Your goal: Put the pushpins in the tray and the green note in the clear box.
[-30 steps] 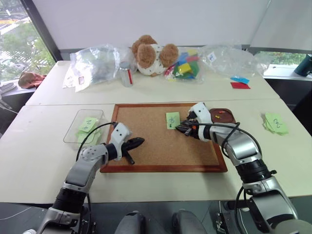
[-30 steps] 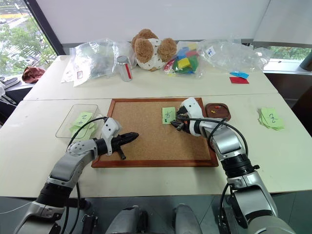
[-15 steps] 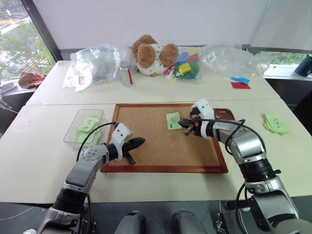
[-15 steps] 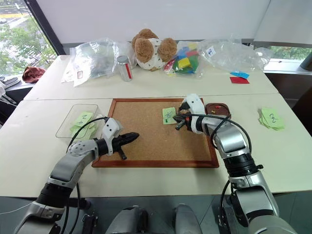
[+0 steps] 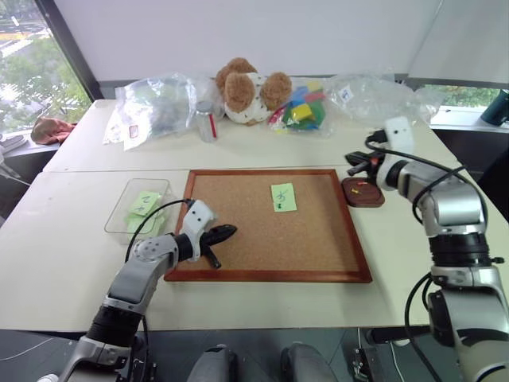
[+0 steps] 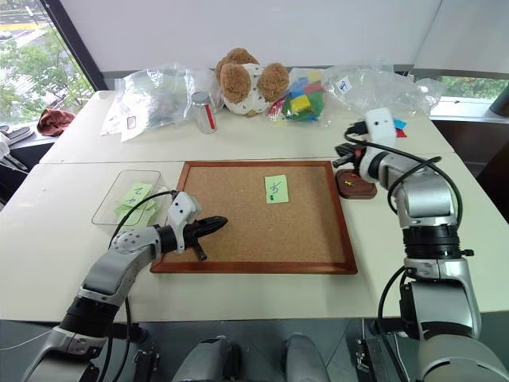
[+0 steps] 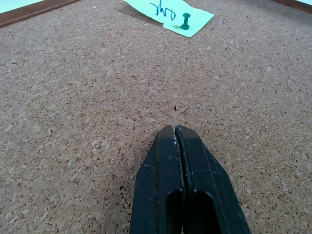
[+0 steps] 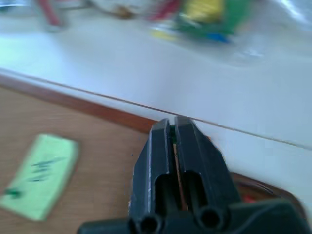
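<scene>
I should keep lowering the green pushpin (image 8: 172, 130) with my right gripper until it is inside the brown tray (image 5: 363, 193), which lies open below my fingers, and then let go.
The green note (image 5: 282, 196) lies on the corkboard (image 5: 262, 243), held by a green pushpin (image 7: 185, 22) at its near corner. My right gripper (image 5: 351, 168) hovers just above the far edge of the small brown tray (image 5: 363, 193), right of the board. It is shut, with a green pushpin (image 8: 171, 128) pinched at its tips. A yellow and a red pin lie in the tray. My left gripper (image 5: 231, 231) rests shut and empty over the board's left part, well short of the note. The clear box (image 5: 139, 205) sits left of the board with green slips inside.
A teddy bear (image 5: 248, 87), a can (image 5: 205, 121), plastic bags and a bag of toy blocks (image 5: 302, 107) line the far table. A stack of green notes (image 5: 449, 200) lies at the right, with red and blue paper scraps (image 5: 390, 135) behind the tray.
My right gripper has shut on a green pin, left the note's edge and swung right and up to above the tray. The note and my left gripper have not moved.
</scene>
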